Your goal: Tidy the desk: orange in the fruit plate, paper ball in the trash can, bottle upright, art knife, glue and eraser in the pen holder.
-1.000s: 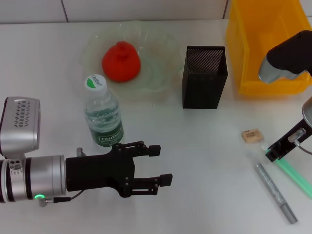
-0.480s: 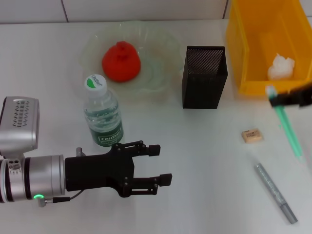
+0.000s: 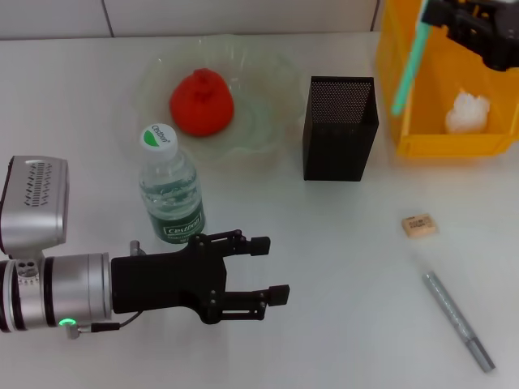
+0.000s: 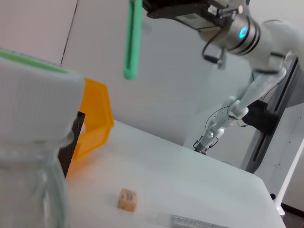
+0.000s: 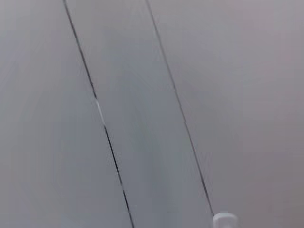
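The green art knife's loose end (image 3: 398, 109) hangs down and the pen holder's opening (image 3: 342, 99) is open, so the robot's right gripper should go on until it is over the opening and let go there.
My right gripper (image 3: 454, 18) is high at the back right, shut on a green glue stick (image 3: 409, 61) that hangs tilted between the black mesh pen holder (image 3: 340, 128) and the yellow trash can (image 3: 422, 146). In the left wrist view the glue stick (image 4: 133, 38) hangs from the right gripper (image 4: 156, 7). A white paper ball (image 3: 469, 111) lies in the trash can. The orange (image 3: 202, 101) rests in the clear fruit plate (image 3: 268, 121). The bottle (image 3: 170, 186) stands upright. The eraser (image 3: 419, 225) and the grey art knife (image 3: 458, 320) lie on the table. My left gripper (image 3: 272, 269) is open in front of the bottle.
The left wrist view shows the bottle cap (image 4: 33, 90) close up, the eraser (image 4: 127, 199) and the trash can (image 4: 97, 118) beyond it. The right wrist view shows a tiled wall and, at the bottom edge, the white end of the glue stick.
The right gripper has lifted the green glue stick from the table at the right and carried it up and back over the trash can's edge. The left arm has barely moved.
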Action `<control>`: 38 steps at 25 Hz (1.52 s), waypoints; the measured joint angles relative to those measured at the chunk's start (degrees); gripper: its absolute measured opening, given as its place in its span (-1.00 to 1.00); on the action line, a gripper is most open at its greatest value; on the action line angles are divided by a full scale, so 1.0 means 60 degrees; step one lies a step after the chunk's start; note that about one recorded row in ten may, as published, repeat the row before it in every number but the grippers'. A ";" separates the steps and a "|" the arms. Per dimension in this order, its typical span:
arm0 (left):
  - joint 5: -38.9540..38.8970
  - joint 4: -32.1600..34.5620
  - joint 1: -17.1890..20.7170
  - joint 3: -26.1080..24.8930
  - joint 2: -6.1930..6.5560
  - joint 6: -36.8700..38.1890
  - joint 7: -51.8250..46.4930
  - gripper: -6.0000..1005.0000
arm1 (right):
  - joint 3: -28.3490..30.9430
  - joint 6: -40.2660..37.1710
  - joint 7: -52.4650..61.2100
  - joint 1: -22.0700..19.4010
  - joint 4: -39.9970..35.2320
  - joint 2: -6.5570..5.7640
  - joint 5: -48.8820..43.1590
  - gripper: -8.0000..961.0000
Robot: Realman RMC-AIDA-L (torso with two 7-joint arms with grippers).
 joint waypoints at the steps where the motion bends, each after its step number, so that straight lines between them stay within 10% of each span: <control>1: -0.0041 0.0000 -0.0002 0.0000 0.0000 0.0006 -0.0008 0.60 | -0.0041 0.0029 -0.1090 0.0132 0.0739 0.0002 0.0522 -0.61; 11: -0.0095 0.0000 -0.0020 0.0001 0.0000 0.0025 -0.0010 0.60 | -0.0253 0.1099 -0.5987 0.1726 0.5260 -0.0002 0.2615 -0.60; 22: -0.0304 -0.0001 -0.0016 0.0000 0.0007 0.0103 -0.0005 0.60 | -0.0720 0.1458 -0.5454 0.1518 0.4947 -0.0046 0.2624 -0.45; 28: -0.0305 0.0000 -0.0023 0.0001 0.0012 0.0103 -0.0002 0.60 | -0.0725 0.0690 -0.4000 0.0772 0.3372 -0.0094 0.2147 -0.18; 32: -0.0304 -0.0001 -0.0001 0.0002 0.0025 0.0110 0.0002 0.60 | -0.0610 0.0104 -0.0431 0.0318 0.0049 -0.0197 -0.0724 0.32; 38: -0.0303 0.0000 0.0012 0.0047 0.0029 0.0093 0.0008 0.60 | -0.0539 -0.2697 0.4553 0.1196 -0.4444 -0.0327 -0.5937 0.34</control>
